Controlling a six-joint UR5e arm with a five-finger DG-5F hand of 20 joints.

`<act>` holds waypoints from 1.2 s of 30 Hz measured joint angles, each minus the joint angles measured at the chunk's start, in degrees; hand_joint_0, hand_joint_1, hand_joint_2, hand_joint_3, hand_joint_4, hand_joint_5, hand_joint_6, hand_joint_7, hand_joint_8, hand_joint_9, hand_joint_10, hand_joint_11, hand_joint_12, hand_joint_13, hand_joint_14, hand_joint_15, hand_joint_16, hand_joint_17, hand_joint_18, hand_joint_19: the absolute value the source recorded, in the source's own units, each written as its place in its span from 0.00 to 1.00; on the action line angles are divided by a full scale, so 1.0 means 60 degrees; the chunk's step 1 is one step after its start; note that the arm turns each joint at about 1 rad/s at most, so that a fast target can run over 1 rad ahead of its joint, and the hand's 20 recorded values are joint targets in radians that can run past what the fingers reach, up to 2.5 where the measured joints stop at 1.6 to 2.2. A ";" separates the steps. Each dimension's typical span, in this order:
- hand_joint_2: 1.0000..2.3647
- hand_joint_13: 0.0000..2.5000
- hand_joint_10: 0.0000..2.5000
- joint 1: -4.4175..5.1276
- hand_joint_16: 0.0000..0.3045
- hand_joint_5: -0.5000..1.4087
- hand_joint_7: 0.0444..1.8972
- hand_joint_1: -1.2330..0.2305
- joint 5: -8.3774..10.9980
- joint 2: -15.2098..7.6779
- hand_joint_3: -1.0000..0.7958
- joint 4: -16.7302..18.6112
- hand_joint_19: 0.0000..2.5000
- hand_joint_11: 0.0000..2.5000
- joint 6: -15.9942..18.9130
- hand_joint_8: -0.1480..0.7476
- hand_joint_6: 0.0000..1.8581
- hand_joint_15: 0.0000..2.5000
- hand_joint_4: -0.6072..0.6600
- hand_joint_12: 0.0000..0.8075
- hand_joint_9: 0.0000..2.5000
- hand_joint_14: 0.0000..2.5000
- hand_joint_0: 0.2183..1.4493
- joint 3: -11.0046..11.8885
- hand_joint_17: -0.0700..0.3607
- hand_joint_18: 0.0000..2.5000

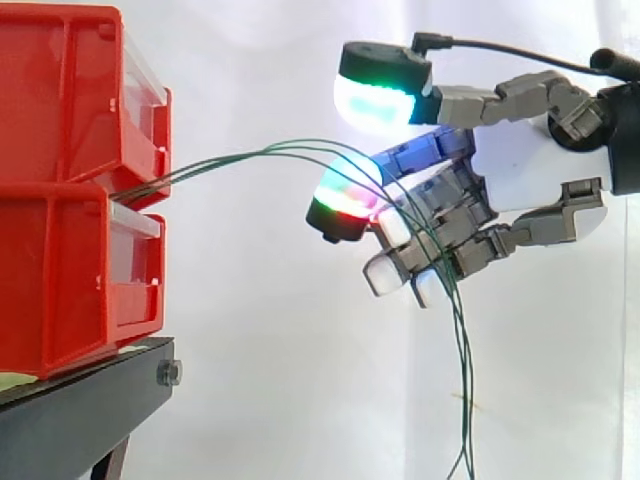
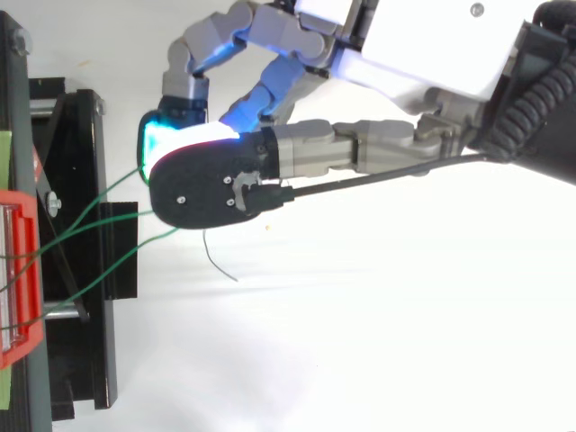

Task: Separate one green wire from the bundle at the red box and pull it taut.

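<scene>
My gripper will pull one wire, and the other wires [image 1: 464, 360] will drop free and hang limp, as gaps [image 1: 345, 163] show between the green wires along their arch.
Three thin green wires [image 1: 250, 155] come out between two stacked red bins [image 1: 60, 110] at the left, arch to the right and hang down past my hand [image 1: 530, 160]. The hand reaches in from the right with its fingers spread and loosely bent, open. One pad [image 1: 378, 95] glows green above the wires, and a lower pad [image 1: 345, 205] glows red and green right at them. The strands cross the lower fingers and drop together. From above, the wires [image 2: 99, 193] fan from the red box [image 2: 22, 270] and vanish under a black fingertip [image 2: 211, 184] of the hand [image 2: 423, 45].
The bins sit on a black stand [image 1: 80, 400] whose frame [image 2: 81, 297] lies under the wires in the top view. A loose wire end [image 2: 220, 261] curls below the fingertip. A white curtain hangs behind.
</scene>
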 measured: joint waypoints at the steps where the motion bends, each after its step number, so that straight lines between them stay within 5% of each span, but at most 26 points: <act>1: 0.00 0.38 0.01 -0.0016 0.20 0.17 0.47 0.48 0.0016 -0.0001 0.30 -0.0013 0.29 0.25 -0.0010 0.47 0.44 0.21 0.58 0.47 0.44 0.01 0.26 -0.0011 0.48 0.34; 16: 0.01 0.39 0.01 -0.0221 0.19 0.18 0.50 0.46 0.0000 -0.0006 0.35 0.0593 0.29 0.26 0.0133 0.47 0.43 0.22 0.57 0.46 0.44 0.01 0.29 -0.0661 0.47 0.34; 29: 0.00 0.40 0.01 -0.0233 0.20 0.17 0.48 0.44 -0.0056 -0.0005 0.31 0.0726 0.29 0.26 0.0150 0.47 0.45 0.23 0.59 0.46 0.44 0.01 0.27 -0.0665 0.48 0.35; 36: 0.01 0.40 0.01 -0.0280 0.19 0.17 0.50 0.41 -0.0051 -0.0003 0.38 0.0671 0.29 0.26 0.0259 0.47 0.46 0.23 0.59 0.46 0.43 0.01 0.29 -0.0657 0.47 0.35</act>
